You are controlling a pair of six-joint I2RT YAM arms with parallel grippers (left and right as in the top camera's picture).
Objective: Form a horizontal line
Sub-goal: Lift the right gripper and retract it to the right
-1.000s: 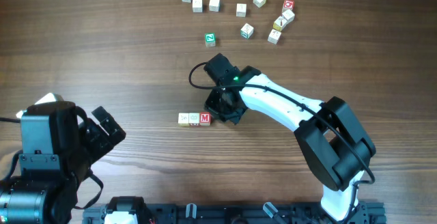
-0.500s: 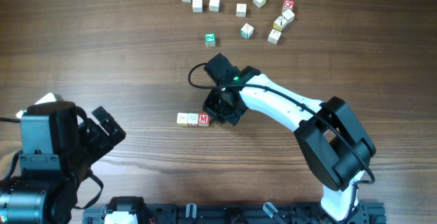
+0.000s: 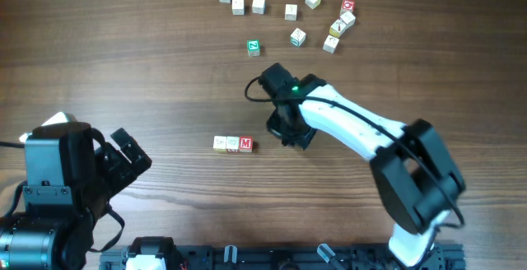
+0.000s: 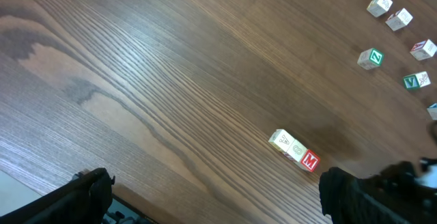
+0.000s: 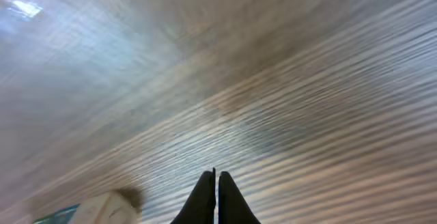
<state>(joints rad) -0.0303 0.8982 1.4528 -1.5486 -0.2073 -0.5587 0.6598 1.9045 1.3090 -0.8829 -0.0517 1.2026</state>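
The red M cube (image 3: 246,144) is flush in line with the cream-faced cubes, so I go on moving my right gripper back until it reaches the near corner (image 3: 498,221) and opens.
The horizontal line (image 3: 233,144) is a short row of three small cubes lying side by side on the wooden table, two cream-faced and a red "M" cube (image 3: 245,144) at its right end. The same line (image 4: 295,150) lies ahead in the left wrist view. My right gripper (image 3: 290,135) is shut and empty, apart from the row to the right of the M cube. Its closed fingertips (image 5: 216,177) hover over bare wood. My left gripper (image 3: 132,159) rests wide open at the lower left, far from the row, its fingers (image 4: 92,191) framing bare table.
A green-faced cube (image 3: 254,48) lies alone behind the row. Several loose pale cubes (image 3: 258,5) are scattered along the far edge, with a red-faced one (image 3: 347,6) at the right. A blurred pale cube (image 5: 102,210) shows at the right wrist view's lower left.
The right gripper nudged the row slightly left, then drew away to the right, leaving a gap beside the M cube. The left arm has not moved.
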